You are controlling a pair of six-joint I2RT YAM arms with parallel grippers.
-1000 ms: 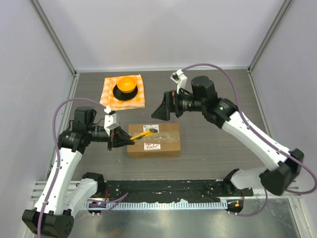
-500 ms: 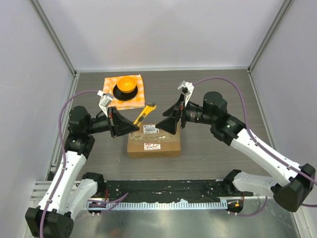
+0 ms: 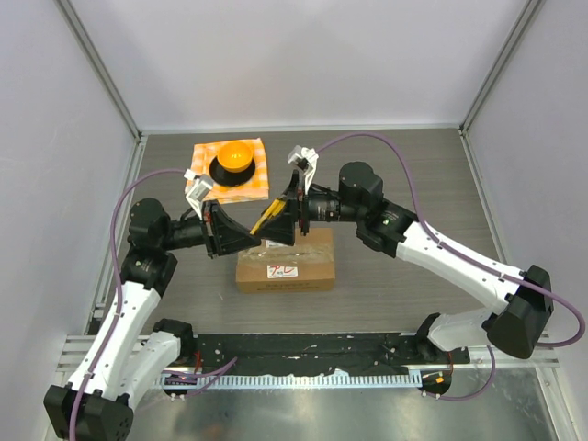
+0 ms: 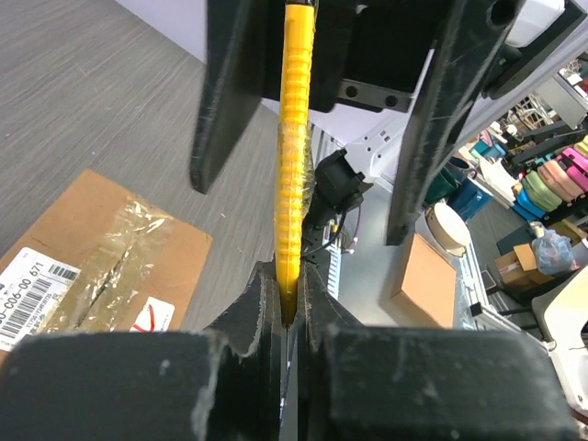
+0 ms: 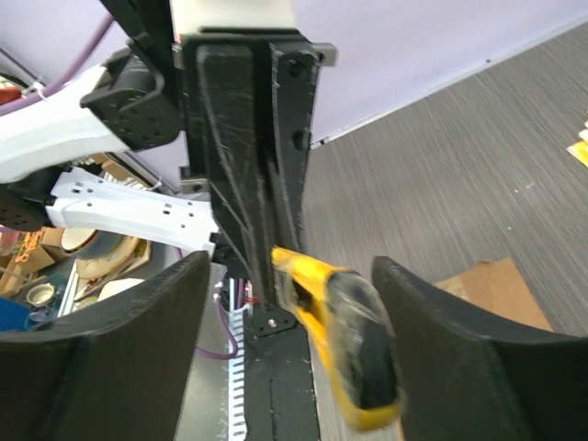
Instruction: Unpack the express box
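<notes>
The yellow utility knife's narrow end point(image 4: 288, 299) is pinched in my left gripper, so my right gripper should take the knife. That will free my left gripper to turn and steady the box point(image 3: 299, 261).
The express box point(image 3: 287, 263), a brown carton with a white label, a red-marked sticker and clear tape, lies flat mid-table; it also shows in the left wrist view point(image 4: 101, 248). My left gripper point(image 3: 246, 237) is shut on the end of a yellow utility knife point(image 3: 273, 214) and holds it above the box; the left wrist view shows the jaws point(image 4: 289, 292) pinching the knife point(image 4: 294, 156). My right gripper point(image 3: 278, 222) is open, its fingers either side of the knife's free end point(image 5: 354, 354), gripper midpoint point(image 5: 294, 363).
An orange checkered cloth point(image 3: 259, 184) at the back left carries a black dish with an orange bowl point(image 3: 234, 156). Metal frame posts and pale walls close in the table on three sides.
My left gripper lifted the knife off the box and tilted it up. My right gripper swung left and now straddles the knife's free end.
</notes>
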